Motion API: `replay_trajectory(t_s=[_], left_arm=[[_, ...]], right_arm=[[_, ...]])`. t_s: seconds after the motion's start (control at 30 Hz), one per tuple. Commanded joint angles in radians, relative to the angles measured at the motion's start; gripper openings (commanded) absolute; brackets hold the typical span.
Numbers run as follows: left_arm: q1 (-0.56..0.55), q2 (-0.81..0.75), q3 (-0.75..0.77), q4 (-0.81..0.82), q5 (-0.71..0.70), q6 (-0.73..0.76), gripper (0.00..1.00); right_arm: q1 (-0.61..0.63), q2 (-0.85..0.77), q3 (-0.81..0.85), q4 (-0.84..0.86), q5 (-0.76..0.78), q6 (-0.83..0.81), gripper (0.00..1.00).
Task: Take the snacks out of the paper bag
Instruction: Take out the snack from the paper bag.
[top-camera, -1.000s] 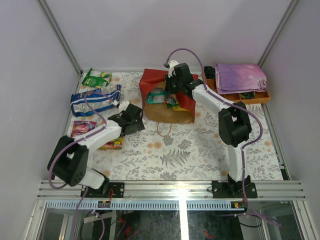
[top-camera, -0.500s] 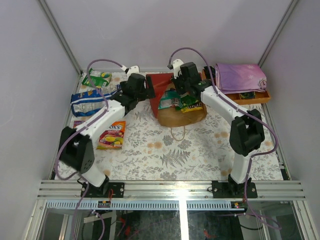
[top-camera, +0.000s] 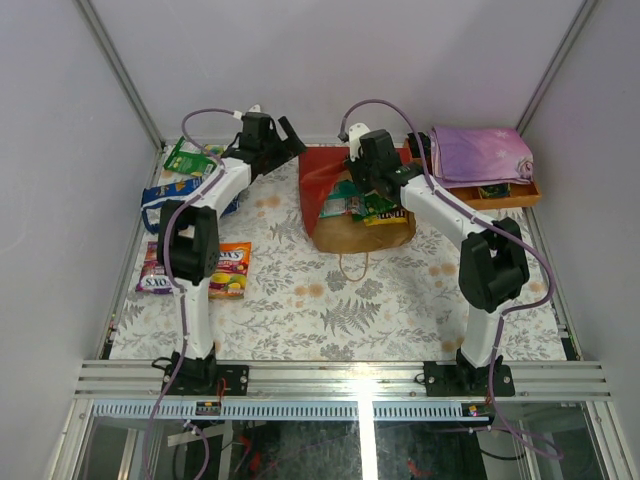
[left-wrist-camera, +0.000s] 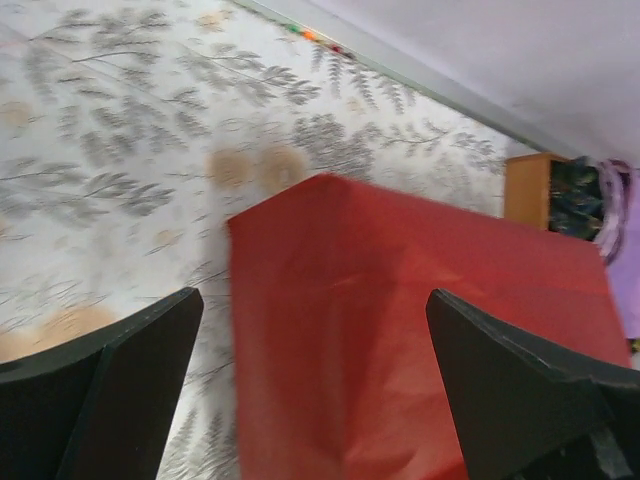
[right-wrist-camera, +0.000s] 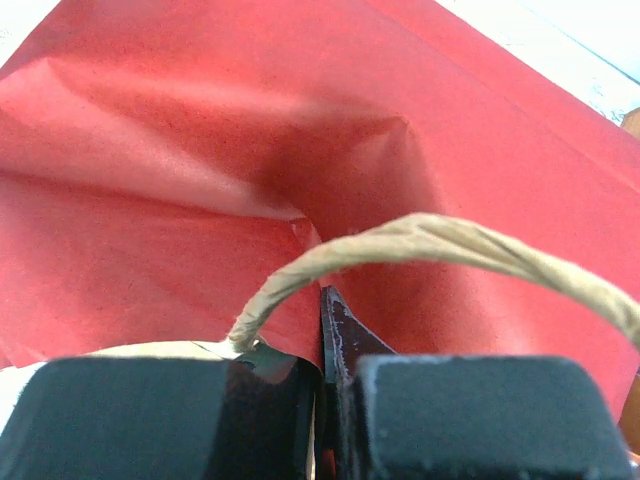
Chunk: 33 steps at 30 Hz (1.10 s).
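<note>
I should move away and reach the snacks (top-camera: 344, 199) from the front, because my left gripper is hovering at the paper bag's back corner (top-camera: 309, 156) and the paper bag's opening faces the front.
The red paper bag (top-camera: 325, 172) lies on its side at the back middle, its brown inside (top-camera: 362, 235) facing the front. Snacks (top-camera: 347, 200) show in its mouth. My right gripper (top-camera: 366, 186) is shut on the bag's upper rim (right-wrist-camera: 300, 300), beside the string handle (right-wrist-camera: 440, 238). My left gripper (top-camera: 288, 136) hovers open at the bag's back left corner, and the red paper (left-wrist-camera: 420, 330) fills the gap between its fingers (left-wrist-camera: 110, 385). Out on the table lie a green packet (top-camera: 190, 158), a blue-white bag (top-camera: 168, 196), an orange packet (top-camera: 232, 262) and a purple packet (top-camera: 155, 277).
A brown wooden tray (top-camera: 505, 196) with a folded purple cloth (top-camera: 480, 152) stands at the back right, close to the bag. White walls close in the back and both sides. The flowered tablecloth (top-camera: 380, 300) covers the whole table.
My left arm has moved from beside the bag's left side further back to the bag's back left corner, its gripper opening wider. The bag has shifted a little to the right in my right gripper.
</note>
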Motion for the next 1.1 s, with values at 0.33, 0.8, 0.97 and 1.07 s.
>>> replay_trajectory(t_s=[0.33, 0.8, 0.97, 1.07], left_arm=[[-0.004, 0.41, 0.404, 0.092, 0.288, -0.185, 0.94], [0.0, 0.708, 0.811, 0.269, 0.45, -0.359, 1.0], [0.0, 0.7, 0.804, 0.322, 0.455, -0.378, 1.0], [0.01, 0.643, 0.782, 0.266, 0.457, -0.306, 1.0]], right_arm=[[0.072, 0.061, 0.098, 0.054, 0.206, 0.182, 0.0], [0.074, 0.214, 0.249, 0.025, 0.343, 0.181, 0.0], [0.071, 0.286, 0.321, 0.013, 0.374, 0.196, 0.0], [0.07, 0.329, 0.373, -0.003, 0.373, 0.195, 0.0]])
